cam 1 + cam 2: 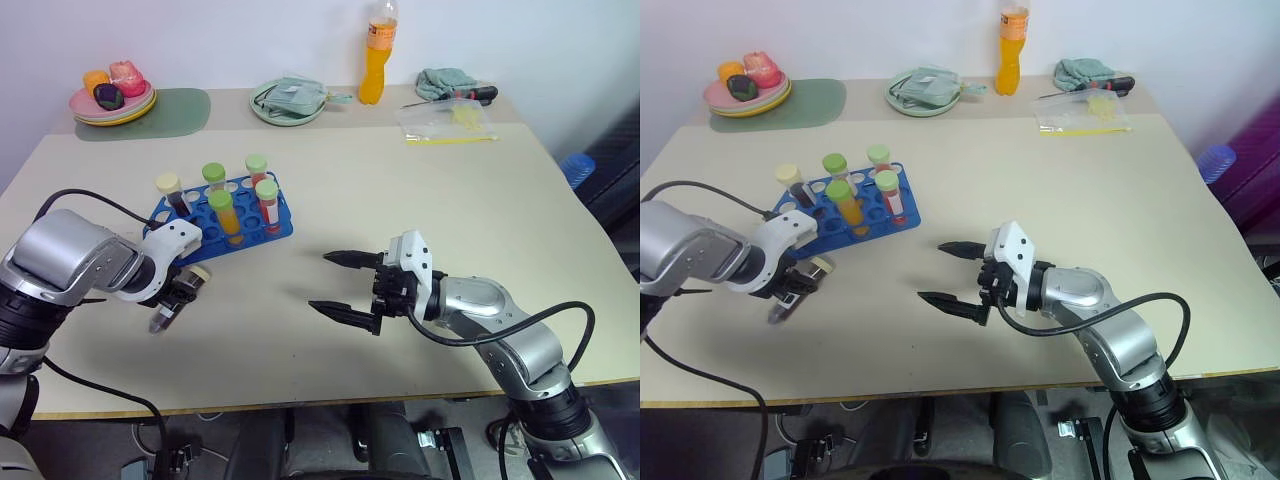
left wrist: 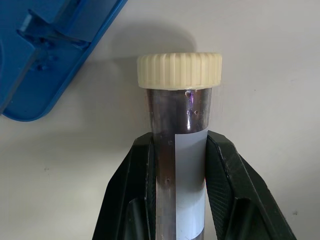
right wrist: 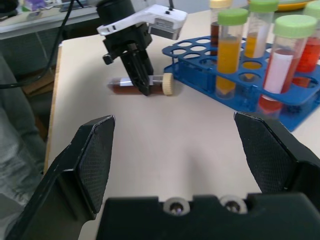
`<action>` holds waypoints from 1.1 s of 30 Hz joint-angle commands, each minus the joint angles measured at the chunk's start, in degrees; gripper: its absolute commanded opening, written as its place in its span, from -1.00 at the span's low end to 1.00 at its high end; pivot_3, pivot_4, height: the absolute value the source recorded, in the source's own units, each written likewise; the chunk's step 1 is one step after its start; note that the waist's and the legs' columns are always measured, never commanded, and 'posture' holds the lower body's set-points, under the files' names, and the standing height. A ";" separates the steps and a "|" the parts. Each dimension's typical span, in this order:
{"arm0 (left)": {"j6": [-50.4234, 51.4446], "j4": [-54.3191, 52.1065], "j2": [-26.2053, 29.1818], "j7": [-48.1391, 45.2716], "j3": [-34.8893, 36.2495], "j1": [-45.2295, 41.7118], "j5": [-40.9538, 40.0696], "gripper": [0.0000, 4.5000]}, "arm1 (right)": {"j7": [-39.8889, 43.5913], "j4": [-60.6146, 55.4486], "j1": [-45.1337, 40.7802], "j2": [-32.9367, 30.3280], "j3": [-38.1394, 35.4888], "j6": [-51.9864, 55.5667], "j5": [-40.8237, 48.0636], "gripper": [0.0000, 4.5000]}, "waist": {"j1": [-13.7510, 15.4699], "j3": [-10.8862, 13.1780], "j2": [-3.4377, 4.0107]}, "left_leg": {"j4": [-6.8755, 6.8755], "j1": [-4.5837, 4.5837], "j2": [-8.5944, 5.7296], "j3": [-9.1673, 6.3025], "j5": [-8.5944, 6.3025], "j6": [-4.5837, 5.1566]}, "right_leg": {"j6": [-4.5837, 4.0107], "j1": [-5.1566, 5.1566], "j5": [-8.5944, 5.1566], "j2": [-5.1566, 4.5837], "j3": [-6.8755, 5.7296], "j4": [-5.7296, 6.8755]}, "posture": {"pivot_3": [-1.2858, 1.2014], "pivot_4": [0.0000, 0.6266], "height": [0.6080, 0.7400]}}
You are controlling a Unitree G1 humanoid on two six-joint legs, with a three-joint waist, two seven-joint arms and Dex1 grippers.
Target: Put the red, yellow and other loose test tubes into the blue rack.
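Note:
I should lift clear the cream-capped test tube [image 1: 164, 318] lying flat in my left gripper, then turn it cap up before lowering it into the blue rack [image 1: 210, 234].
A dark purple-brown test tube [image 2: 176, 115] with a cream cap [image 2: 180, 71] and a white label is held in my left gripper just in front of the blue rack [image 1: 281, 228]. My left gripper [image 1: 170, 305] points down at it and is shut on its middle, as the right wrist view also shows [image 3: 140, 80]. Several capped tubes stand upright in the rack, among them a yellow one [image 1: 232, 218] and a red one [image 1: 270, 212], both with green caps. My right gripper [image 1: 325, 282] hovers open over the table's middle, right of the rack, with nothing between its fingers.
Along the far edge stand a plate of toy fruit [image 1: 112, 100] on a green mat [image 1: 180, 112], a green dish with a cloth [image 1: 288, 102], a tall orange bottle [image 1: 375, 60], a plastic bag [image 1: 450, 122] and a teal rag [image 1: 445, 80].

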 commanded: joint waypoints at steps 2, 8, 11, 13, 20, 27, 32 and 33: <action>-8.78 -5.65 7.72 -8.18 13.85 7.97 -2.23 -0.66 | 1.33 -3.37 0.14 -1.51 -1.16 0.01 1.87 0.88 | -0.33 0.01 -0.01 | -0.02 -0.01 0.05 0.01 0.00 0.00 | -0.01 -0.05 -0.01 0.00 0.01 -0.01 | 0.03 -0.52 1.00; -31.44 -11.40 -6.34 -4.16 47.12 25.84 1.21 -0.66 | 0.35 -3.36 0.29 -1.15 -1.75 0.27 2.55 0.88 | 0.46 -0.04 0.12 | -0.05 0.03 0.33 0.12 0.00 -0.01 | -0.25 -0.06 -0.12 -0.10 0.02 -0.02 | 0.03 -0.52 1.00; -42.59 -14.47 -19.59 11.00 49.31 26.15 9.84 -0.66 | -0.18 -2.83 -0.27 -0.42 -1.64 0.54 3.06 0.88 | 1.26 -0.06 0.05 | 0.12 -0.01 0.31 0.05 0.00 -0.02 | -0.27 0.06 -0.11 -0.11 -0.04 -0.07 | 0.03 -0.52 1.00; -52.52 -16.71 -28.65 21.59 46.23 26.21 18.05 -0.66 | -0.31 -2.22 -0.98 0.26 -1.30 0.64 3.26 0.88 | 1.71 -0.09 0.01 | 0.15 0.02 0.22 0.05 0.01 -0.03 | -0.20 0.13 -0.05 -0.16 -0.02 -0.08 | 0.03 -0.52 1.00; -85.34 -10.57 -49.73 33.13 30.36 31.88 35.57 -0.66 | 0.84 0.40 -3.81 1.91 0.36 -0.31 2.25 0.88 | 1.55 -0.22 -0.17 | 0.15 0.01 -0.16 0.09 -0.02 0.02 | -0.07 0.14 0.03 -0.52 -0.01 -0.07 | 0.03 -0.52 1.00; -98.86 0.14 -53.16 34.88 27.85 32.74 39.59 -0.66 | 0.71 0.60 -3.99 1.78 0.30 -0.79 1.67 0.88 | 1.43 -0.22 -0.17 | 0.14 0.02 -0.10 0.10 -0.03 0.03 | -0.08 0.08 0.03 -0.41 -0.03 -0.04 | 0.03 -0.52 1.00; -102.05 6.20 -52.91 34.54 27.95 30.20 38.99 -0.66 | -0.28 -0.19 -3.26 1.97 0.20 -0.49 1.89 0.88 | 1.50 -0.22 -0.17 | 0.15 0.01 -0.12 0.10 -0.02 0.04 | -0.06 0.12 0.03 -0.41 -0.05 -0.04 | 0.03 -0.52 1.00; -102.30 6.68 -52.92 34.40 27.89 29.99 38.85 -0.66 | -0.45 -0.25 -3.20 1.97 0.19 -0.53 1.89 0.88 | 1.49 -0.22 -0.17 | 0.16 0.01 -0.13 0.10 -0.02 0.04 | -0.05 0.12 0.03 -0.41 -0.05 -0.04 | 0.03 -0.52 1.00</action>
